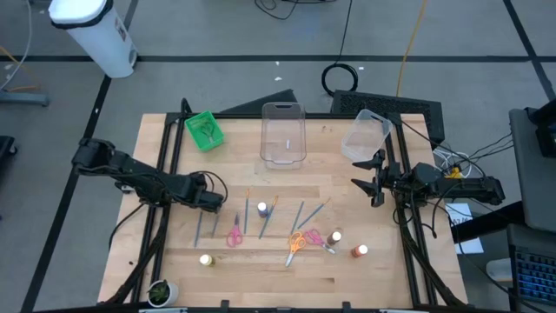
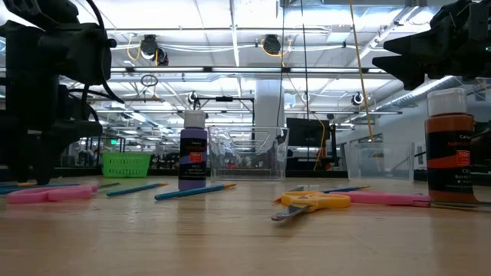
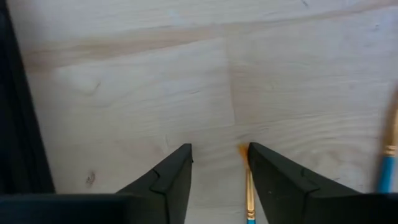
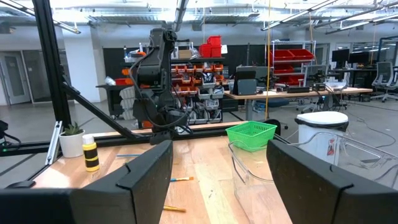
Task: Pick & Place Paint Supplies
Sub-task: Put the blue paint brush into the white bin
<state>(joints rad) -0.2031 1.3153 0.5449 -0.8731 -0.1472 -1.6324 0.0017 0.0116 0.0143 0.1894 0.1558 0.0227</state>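
Observation:
My left gripper should stay open while it centers itself over the gold ferrule (image 3: 250, 194), then pinch there before lifting, because the blue paintbrush's bristle end (image 3: 243, 151) is off-center next to one finger.
My left gripper (image 1: 214, 201) points down over the table's left half, open. Between its fingers lies the orange bristle end of a thin blue paintbrush (image 3: 248, 190), flat on the wood and close to one finger. More brushes (image 1: 268, 217), pink scissors (image 1: 234, 235), orange scissors (image 1: 297, 243), a purple bottle (image 1: 261, 209), a yellow bottle (image 1: 206, 259) and a red bottle (image 1: 359, 250) lie or stand spread over the table's near half. My right gripper (image 1: 375, 181) waits open at the right edge, held level above the table. My left gripper comes from above, its fingers pointing down on either side of the brush's bristle end (image 3: 243, 153). That end lies right beside the inner side of one finger (image 3: 267, 168). Whether the finger touches it, I cannot tell. The brush rests flat on the table.
A green bin (image 1: 204, 130) stands at the far left, a clear tub (image 1: 283, 133) at the far middle and a tilted clear tub (image 1: 366, 135) at the far right. A second brush (image 3: 388, 162) lies near my left gripper. Bare wood lies between the tubs and the supplies.

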